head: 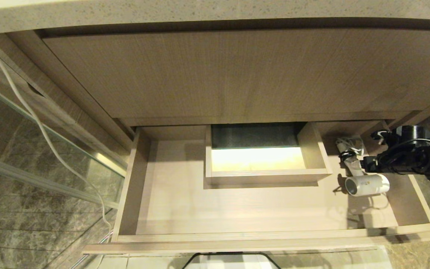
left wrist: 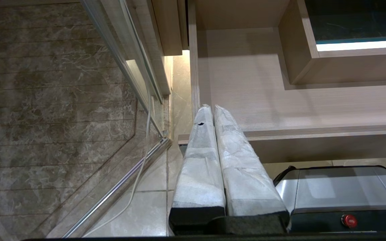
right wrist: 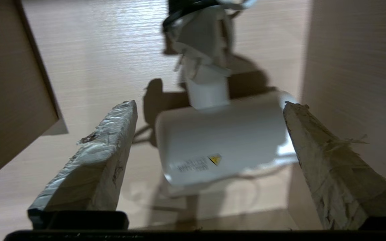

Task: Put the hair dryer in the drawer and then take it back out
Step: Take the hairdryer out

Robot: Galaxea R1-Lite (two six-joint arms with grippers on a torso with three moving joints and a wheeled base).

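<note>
I expect the bundled cord (head: 354, 144) to stay together and come along when I lift the hair dryer, because a black band (head: 347, 155) is wrapped around the hair dryer's handle and cord.
The drawer (head: 237, 237) stands pulled out below the counter. In its right-hand part the small white hair dryer (head: 368, 184) lies on the drawer floor, barrel across, with its folded handle and bundled cord (head: 349, 149) toward the back. My right gripper (right wrist: 209, 103) hangs just above the hair dryer (right wrist: 219, 144), open, one taped finger (right wrist: 106, 160) off each end of the barrel and nothing gripped. In the head view the black right arm (head: 409, 153) reaches in from the right. My left gripper (left wrist: 213, 107) is shut and empty, parked near the drawer's front left corner (left wrist: 193, 134).
A boxed cutout (head: 263, 175) rises in the middle of the drawer. Behind stands a taller wood-grain panel front (head: 218, 74) under a stone counter. A glass panel (head: 32, 123) and a white cable (head: 50, 145) are at the left. The robot's base (left wrist: 340, 194) is below the drawer front.
</note>
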